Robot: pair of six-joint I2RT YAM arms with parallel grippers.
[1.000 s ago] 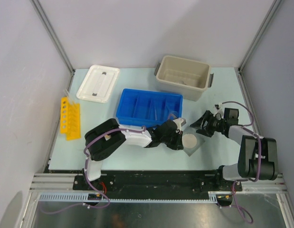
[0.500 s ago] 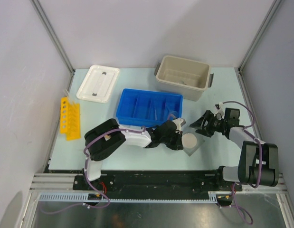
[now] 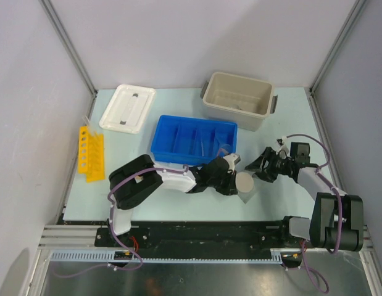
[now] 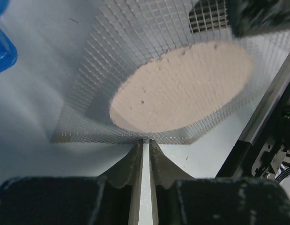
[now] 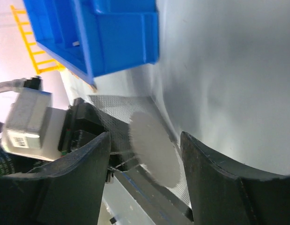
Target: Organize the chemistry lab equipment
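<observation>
My left gripper is holding up the mesh's edge, but the beige tub stands on my right gripper's side, so my right gripper should grab the mesh there.
The grey square mesh with white disc lies at the table's front middle, its gripped edge tilted up. My left gripper is shut on that edge, which shows in the left wrist view with the mesh spreading away from the fingertips. My right gripper is open just right of the mesh. In the right wrist view the disc shows between the spread fingers, untouched. Faint clear items lie in the blue divided tray. The wooden stick's end shows by the blue tray in the right wrist view; the wire triangle and white dish are not visible.
The blue tray stands just behind the mesh; its corner shows in the right wrist view. A beige tub is at the back right, its white lid at the back left. A yellow rack lies at the left edge.
My right gripper has moved left, closer to the mesh. The mesh and disc have shifted slightly left in my left gripper's hold.
</observation>
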